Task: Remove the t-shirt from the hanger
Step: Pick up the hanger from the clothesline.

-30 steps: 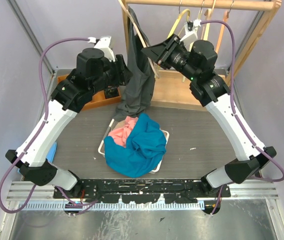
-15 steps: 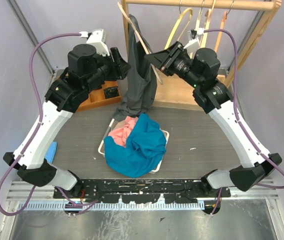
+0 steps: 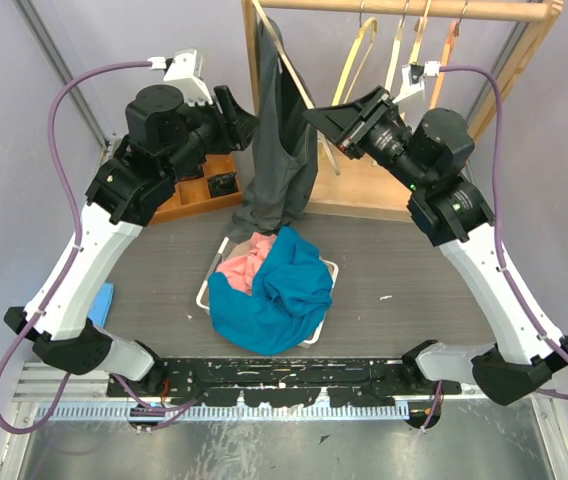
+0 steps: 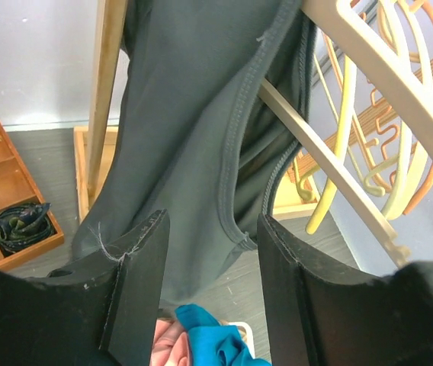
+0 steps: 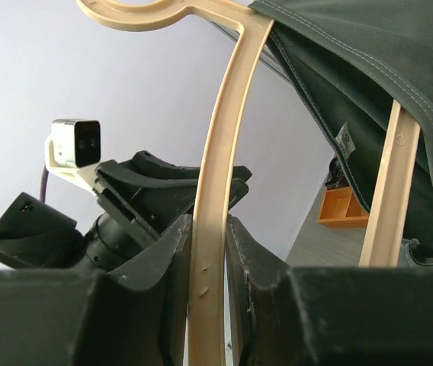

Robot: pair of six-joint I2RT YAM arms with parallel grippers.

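I should now move my left gripper toward the t-shirt's shoulder (image 3: pixel 270 62) until its open fingers are on both sides of the t-shirt. My right gripper is closed on the hanger's slanting arm (image 3: pixel 295 78).
A dark grey t-shirt (image 3: pixel 282 150) hangs from a cream hanger (image 3: pixel 304 95) at the left end of the wooden rail. My right gripper (image 3: pixel 316 118) is shut on the hanger's slanting arm (image 5: pixel 216 152), which runs up between the fingers (image 5: pixel 209 223). One shoulder of the t-shirt (image 5: pixel 369 53) still lies over the hanger. My left gripper (image 3: pixel 244 118) stands open just left of the t-shirt. In the left wrist view the t-shirt (image 4: pixel 186 114) hangs beyond the open gripper (image 4: pixel 210 221), with nothing between the fingers. The hanger's bar (image 4: pixel 315 156) shows bare there.
Below the shirt a white basket (image 3: pixel 330 268) holds blue (image 3: pixel 274 290) and pink clothes. Yellow and orange empty hangers (image 3: pixel 404 45) hang further right on the wooden rack (image 3: pixel 414 10). A wooden compartment tray (image 3: pixel 199 192) sits at the back left.
Both arms have risen. The right gripper has carried the hanger up and to the right. The left gripper has moved up and back from the shirt, which now hangs straighter.
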